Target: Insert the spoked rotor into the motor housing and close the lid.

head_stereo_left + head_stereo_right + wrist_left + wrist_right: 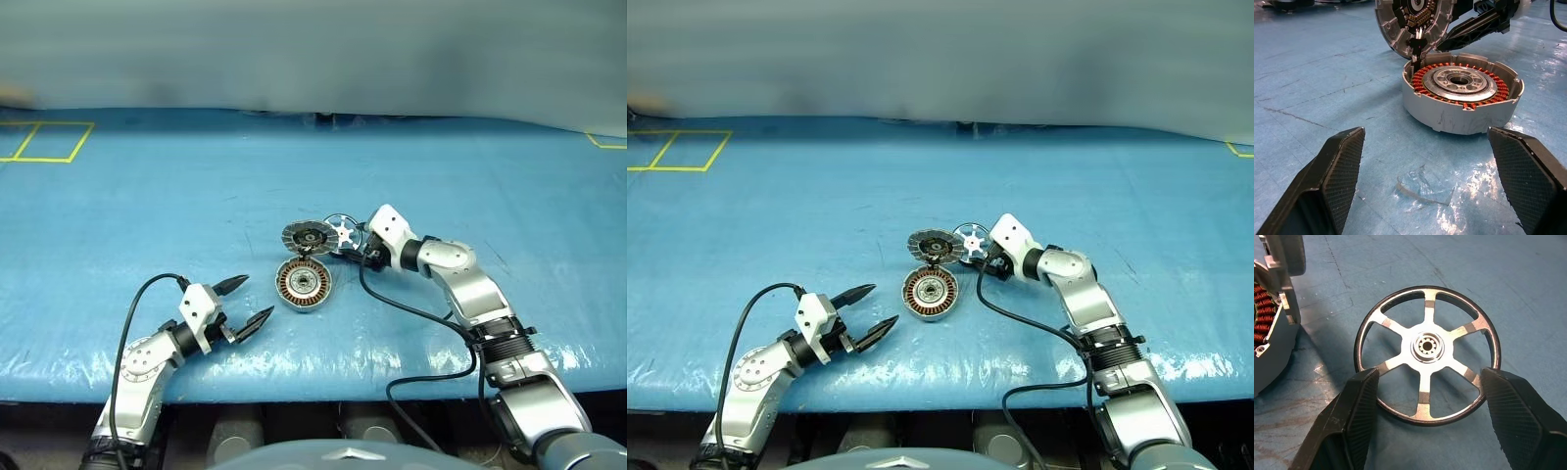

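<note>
My gripper will insert the thin spoked rotor (344,233), and the rotor will sink inside and let the lid close, because the motor housing's rim (304,283) is wider than the rotor.
The motor housing (303,284) lies flat on the blue table, its copper windings facing up around a silvery centre. Its lid (307,236) stands hinged open at the far side, segmented face toward me. Just right of the lid lies the spoked rotor (1427,354), a shiny ring with pale spokes and a small hub. My right gripper (352,247) is open, and its fingertips (1364,396) are down at the rotor's near rim on both sides. Whether they touch it, I cannot tell. My left gripper (245,302) is open and empty, near the housing (1459,93) on its left and pointing at it.
A wrinkled blue cover (147,215) spreads over the whole table. Yellow tape squares (44,142) mark the far left corner. The right arm's black cable (421,315) loops over the table near the front edge (323,387).
</note>
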Robot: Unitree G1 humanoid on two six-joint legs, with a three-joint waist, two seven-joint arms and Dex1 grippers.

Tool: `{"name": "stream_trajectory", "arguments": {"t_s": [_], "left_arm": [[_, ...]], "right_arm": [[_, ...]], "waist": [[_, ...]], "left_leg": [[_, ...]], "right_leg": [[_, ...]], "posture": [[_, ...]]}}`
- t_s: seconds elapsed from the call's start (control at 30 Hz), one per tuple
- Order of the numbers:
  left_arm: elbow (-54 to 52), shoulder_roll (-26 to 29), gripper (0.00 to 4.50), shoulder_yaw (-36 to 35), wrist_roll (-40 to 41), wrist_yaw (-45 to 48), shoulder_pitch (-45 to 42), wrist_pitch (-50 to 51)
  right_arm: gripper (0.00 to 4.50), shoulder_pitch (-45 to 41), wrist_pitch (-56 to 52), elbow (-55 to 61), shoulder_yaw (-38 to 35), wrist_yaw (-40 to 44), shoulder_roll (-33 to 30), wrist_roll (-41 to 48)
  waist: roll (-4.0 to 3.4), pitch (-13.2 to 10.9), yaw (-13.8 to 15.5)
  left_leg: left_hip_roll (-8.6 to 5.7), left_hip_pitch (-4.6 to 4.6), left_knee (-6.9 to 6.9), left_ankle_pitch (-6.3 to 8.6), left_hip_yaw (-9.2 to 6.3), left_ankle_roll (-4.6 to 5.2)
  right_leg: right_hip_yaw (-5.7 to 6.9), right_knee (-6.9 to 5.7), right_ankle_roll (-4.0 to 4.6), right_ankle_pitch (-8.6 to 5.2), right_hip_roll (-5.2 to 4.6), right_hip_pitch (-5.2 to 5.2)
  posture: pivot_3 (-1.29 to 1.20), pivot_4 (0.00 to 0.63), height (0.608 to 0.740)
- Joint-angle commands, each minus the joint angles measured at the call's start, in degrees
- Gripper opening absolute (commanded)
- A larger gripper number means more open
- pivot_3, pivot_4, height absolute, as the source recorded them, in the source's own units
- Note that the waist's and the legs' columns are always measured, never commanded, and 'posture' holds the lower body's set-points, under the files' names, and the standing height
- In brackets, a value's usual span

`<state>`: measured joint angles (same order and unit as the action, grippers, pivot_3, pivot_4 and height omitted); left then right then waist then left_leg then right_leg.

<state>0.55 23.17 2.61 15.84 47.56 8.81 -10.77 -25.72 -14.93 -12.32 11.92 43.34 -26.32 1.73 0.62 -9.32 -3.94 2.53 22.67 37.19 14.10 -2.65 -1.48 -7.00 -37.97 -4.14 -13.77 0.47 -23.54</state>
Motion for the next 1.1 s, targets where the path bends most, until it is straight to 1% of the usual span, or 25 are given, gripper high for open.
{"name": "stream_trajectory", "arguments": {"t_s": [0.03, 0.27, 0.3, 0.37, 0.4, 0.6, 0.67, 1.1], "left_arm": [[-1.4, 0.5, 4.26, -0.5, -0.1, 0.0, 0.1, -1.0], [-1.4, 0.9, 4.26, -0.6, 0.0, 0.1, 0.2, -0.8], [-1.4, 0.9, 4.26, -0.6, 0.0, 0.0, 0.2, -0.8], [-1.4, 1.0, 4.26, -0.6, 0.0, 0.0, 0.2, -0.8], [-1.4, 1.0, 4.26, -0.6, 0.0, -0.1, 0.3, -0.8], [-1.4, 0.8, 4.26, -0.6, 0.1, -0.3, 0.6, -0.9], [-1.4, 0.8, 4.26, -0.6, 0.1, -0.3, 0.7, -0.9], [-1.2, 0.6, 4.26, -0.5, 0.0, -0.4, 0.7, -1.0]], "right_arm": [[3.45, -0.6, 0.7, -1.1, 1.3, 0.0, -0.3, -2.1], [3.45, -1.8, 1.6, -2.8, 2.9, 1.0, -0.5, -4.5], [3.28, -1.9, 1.6, -3.1, 2.9, 1.0, -0.4, -4.5], [2.88, -2.1, 1.8, -3.4, 2.9, 1.0, -0.3, -4.6], [2.61, -2.1, 1.9, -3.6, 2.9, 1.0, -0.3, -4.6], [0.58, -2.1, 1.7, -3.8, 2.9, 1.2, -0.1, -4.7], [0.02, -2.0, 1.7, -3.5, 2.9, 1.2, -0.1, -4.6], [0.02, -0.7, -0.2, -2.4, 2.7, 1.2, 0.6, -3.7]], "waist": [[0.00, 0.0, 0.0], [0.00, 0.0, -0.1], [0.00, 0.0, -0.1], [0.00, 0.0, -0.1], [0.01, 0.0, -0.1], [0.01, 0.0, -0.2], [0.01, 0.0, -0.4], [0.02, 0.0, -0.5]], "left_leg": [[0.00, -0.01, 0.00, 0.00, 0.00, 0.00], [0.01, -0.08, 0.06, -0.01, 0.01, -0.01], [0.01, -0.09, 0.08, -0.01, 0.01, -0.01], [0.01, -0.09, 0.10, -0.01, 0.02, -0.01], [0.01, -0.09, 0.11, -0.01, 0.02, -0.01], [0.01, -0.09, 0.13, -0.01, 0.03, -0.02], [0.03, -0.10, 0.12, -0.01, 0.02, -0.01], [0.03, -0.10, 0.14, -0.02, 0.03, -0.02]], "right_leg": [[0.00, 0.00, 0.00, 0.00, 0.00, 0.01], [-0.01, -0.01, 0.00, -0.01, 0.01, 0.08], [-0.01, -0.02, 0.01, -0.01, 0.01, 0.08], [-0.01, -0.02, 0.02, 0.00, 0.01, 0.10], [-0.01, -0.02, 0.02, 0.00, 0.00, 0.11], [-0.02, -0.02, 0.02, 0.00, 0.00, 0.12], [-0.01, -0.02, 0.02, 0.00, 0.02, 0.11], [-0.02, -0.03, 0.05, 0.00, 0.02, 0.11]], "posture": [[0.00, 0.150, 0.740], [0.00, 0.150, 0.740], [0.00, 0.150, 0.740], [0.00, 0.150, 0.740], [0.00, 0.150, 0.740], [0.00, 0.150, 0.740], [0.00, 0.150, 0.740], [0.00, 0.150, 0.740]]}}
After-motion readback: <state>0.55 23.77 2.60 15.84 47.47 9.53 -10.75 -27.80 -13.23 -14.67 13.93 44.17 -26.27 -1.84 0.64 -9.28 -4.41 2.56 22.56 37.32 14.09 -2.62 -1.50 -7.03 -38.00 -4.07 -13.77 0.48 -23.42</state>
